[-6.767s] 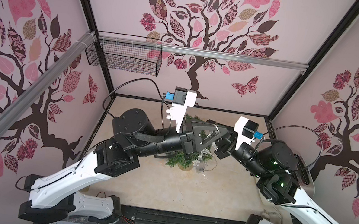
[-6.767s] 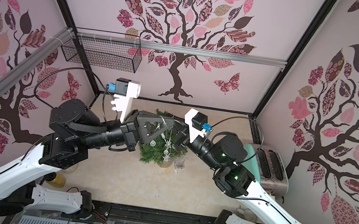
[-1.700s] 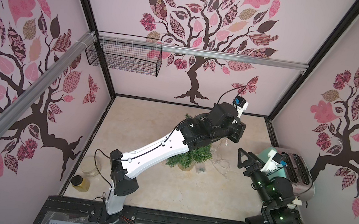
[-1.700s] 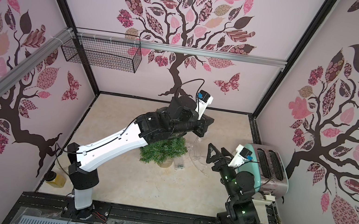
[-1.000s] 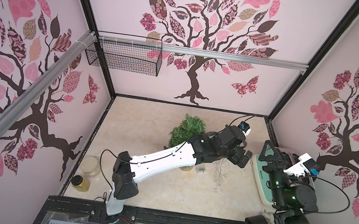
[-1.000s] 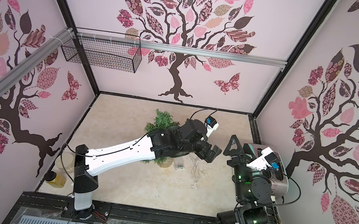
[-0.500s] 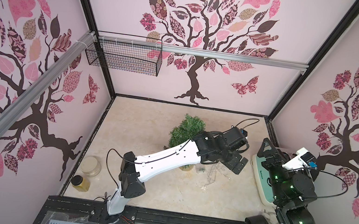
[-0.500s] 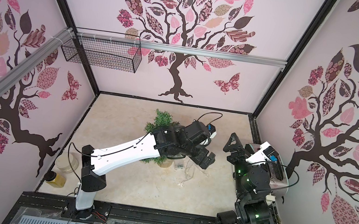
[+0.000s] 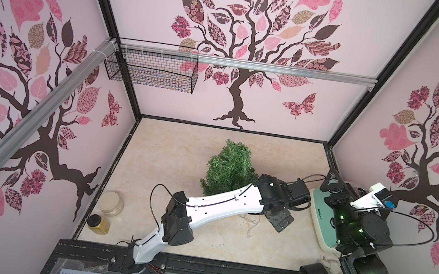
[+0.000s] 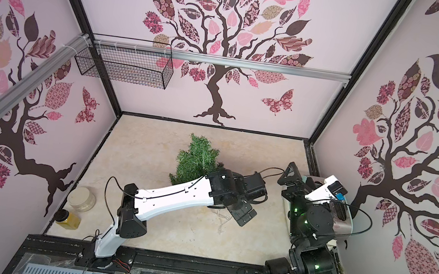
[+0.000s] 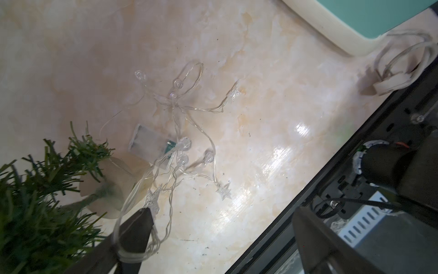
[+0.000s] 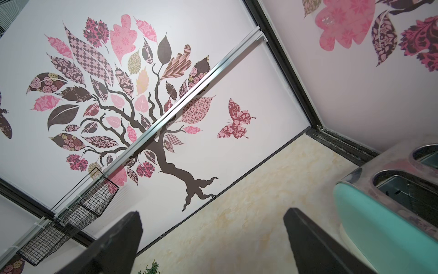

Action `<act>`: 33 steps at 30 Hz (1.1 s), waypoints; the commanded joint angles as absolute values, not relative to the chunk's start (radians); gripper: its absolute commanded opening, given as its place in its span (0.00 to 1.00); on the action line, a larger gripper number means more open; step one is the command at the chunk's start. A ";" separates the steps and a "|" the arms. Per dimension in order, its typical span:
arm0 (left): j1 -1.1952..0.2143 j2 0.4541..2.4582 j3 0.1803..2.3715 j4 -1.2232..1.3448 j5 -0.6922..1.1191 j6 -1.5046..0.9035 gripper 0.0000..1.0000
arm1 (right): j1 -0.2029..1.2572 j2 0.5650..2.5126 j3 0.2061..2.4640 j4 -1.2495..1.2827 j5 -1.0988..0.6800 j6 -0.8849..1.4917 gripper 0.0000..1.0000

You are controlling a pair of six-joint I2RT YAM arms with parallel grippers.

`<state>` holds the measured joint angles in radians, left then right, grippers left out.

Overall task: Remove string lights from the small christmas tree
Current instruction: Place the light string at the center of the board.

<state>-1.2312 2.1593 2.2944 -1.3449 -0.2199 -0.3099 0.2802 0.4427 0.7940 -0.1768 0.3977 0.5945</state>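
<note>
Loops of the string lights (image 11: 160,239) are hanging around my left gripper's finger, so next I pull it out and leave the string lights (image 11: 181,153) beside the log base.
The small christmas tree (image 9: 229,169) (image 10: 196,161) stands upright mid-table, and no wire shows on its branches in both top views. In the left wrist view its log base (image 11: 111,187) sits beside the string lights (image 11: 189,109), which lie loose on the table with the clear battery box (image 11: 149,142). My left gripper (image 9: 278,221) (image 10: 240,214) (image 11: 220,213) hovers open just above the strand. Loops of the wire hang round one of its fingers (image 11: 135,232). My right gripper (image 9: 333,182) (image 10: 291,173) (image 12: 213,213) is raised at the right, open, with nothing between its fingers.
A teal toaster (image 9: 321,219) (image 12: 379,225) stands at the table's right edge under my right arm. Its coiled cord (image 11: 403,66) lies near the front rail. Two jars (image 9: 111,203) (image 9: 98,223) sit at the front left. A wire basket (image 9: 151,69) hangs on the back wall.
My left gripper came down and toward the front from beside the tree. The strand that dangled from it now lies on the table. My right arm moved out to the right and came down.
</note>
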 commanded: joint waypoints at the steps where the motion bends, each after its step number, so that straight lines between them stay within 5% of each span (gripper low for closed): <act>1: -1.276 2.208 2.297 -1.413 -0.384 -0.233 0.98 | 0.279 0.436 0.826 -0.176 0.415 0.583 1.00; 8: -1.382 2.239 2.316 -1.458 -0.669 -0.151 0.98 | 0.279 0.432 0.822 -0.176 0.412 0.580 1.00; 12: -1.326 2.168 2.182 -1.304 -0.636 -0.100 0.98 | 0.279 0.443 0.821 -0.182 0.403 0.589 1.00; 14: -1.292 2.248 2.346 -1.470 -0.610 -0.151 0.94 | 0.279 0.447 0.821 -0.183 0.389 0.585 1.00; 17: -1.375 2.151 2.157 -1.210 -0.702 0.003 0.98 | 0.279 0.442 0.816 -0.187 0.414 0.569 1.00; 20: -1.355 2.219 2.304 -1.370 -0.712 -0.084 0.95 | 0.279 0.438 0.817 -0.182 0.409 0.558 1.00; 23: -1.376 2.114 2.072 -1.115 -0.800 0.053 0.98 | 0.278 0.437 0.804 -0.170 0.434 0.551 1.00; 26: -1.318 2.194 2.258 -1.371 -0.736 -0.108 0.97 | 0.279 0.448 0.804 -0.168 0.409 0.547 1.00; 33: -1.380 1.996 2.085 -1.060 -0.550 -0.039 0.98 | 0.279 0.457 0.784 -0.133 0.411 0.546 1.00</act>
<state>-1.3582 2.0724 2.0846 -1.1736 -0.6636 -0.0296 0.2798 0.4431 0.7845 -0.1650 0.4084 0.5598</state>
